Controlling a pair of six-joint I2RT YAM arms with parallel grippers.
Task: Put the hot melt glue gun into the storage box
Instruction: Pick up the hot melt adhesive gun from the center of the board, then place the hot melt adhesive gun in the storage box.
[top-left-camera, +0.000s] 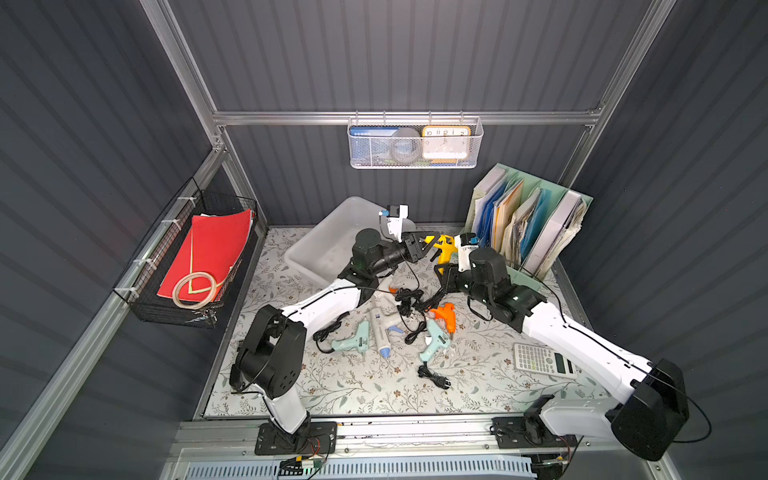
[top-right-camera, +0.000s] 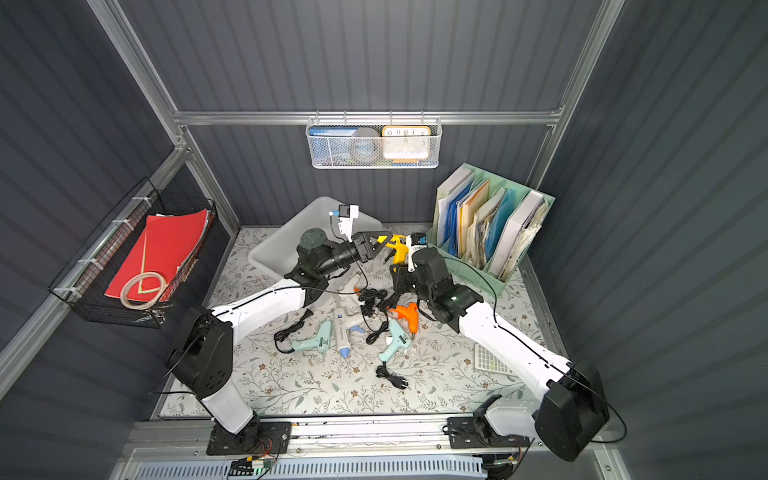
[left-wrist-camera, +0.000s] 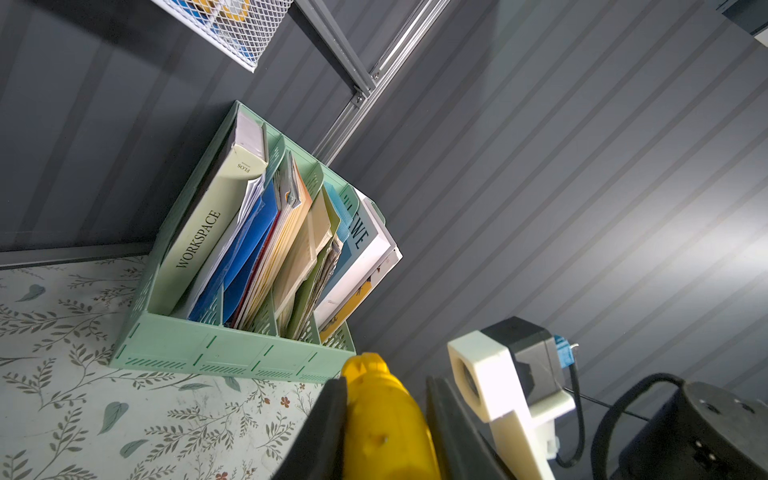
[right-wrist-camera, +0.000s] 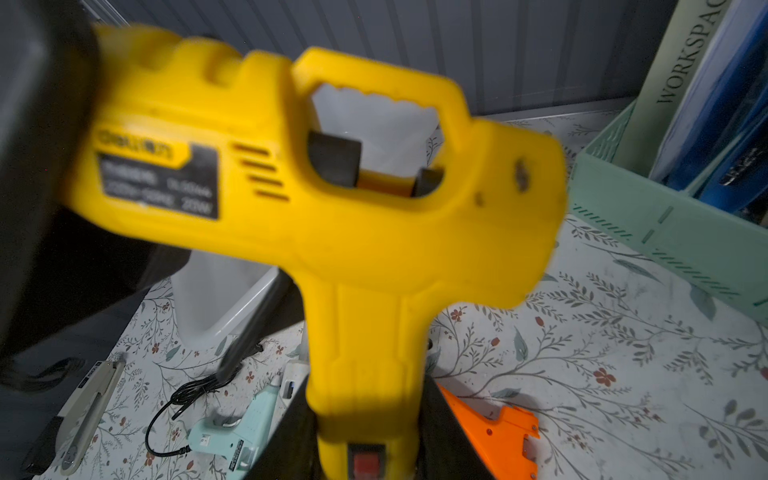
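The yellow glue gun's body is in my left gripper and its handle (top-left-camera: 445, 257) is in my right gripper, so next my right gripper opens and picks up the orange glue gun (top-left-camera: 448, 316).
A yellow hot melt glue gun (top-left-camera: 444, 247) (top-right-camera: 398, 248) is held up in the air between both arms, just right of the storage box (top-left-camera: 328, 245) (top-right-camera: 282, 249), a translucent whitish tub at the back. My right gripper (top-left-camera: 445, 275) (right-wrist-camera: 368, 407) is shut on the gun's handle (right-wrist-camera: 365, 353) from below. My left gripper (top-left-camera: 430, 243) (left-wrist-camera: 385, 380) reaches in from the left, its black pads against both sides of the yellow barrel (left-wrist-camera: 386, 428). The box's rim (right-wrist-camera: 232, 307) shows behind the gun in the right wrist view.
Several other glue guns lie mid-table: two mint (top-left-camera: 351, 340) (top-left-camera: 434, 343), two white ones, an orange one (top-left-camera: 444, 316), with tangled black cords (top-left-camera: 409, 301). A mint-green file organiser (top-left-camera: 536, 216) stands at the back right, a calculator (top-left-camera: 542, 359) in front of it. Wire baskets (top-left-camera: 191, 257) (top-left-camera: 415, 143) hang on the walls.
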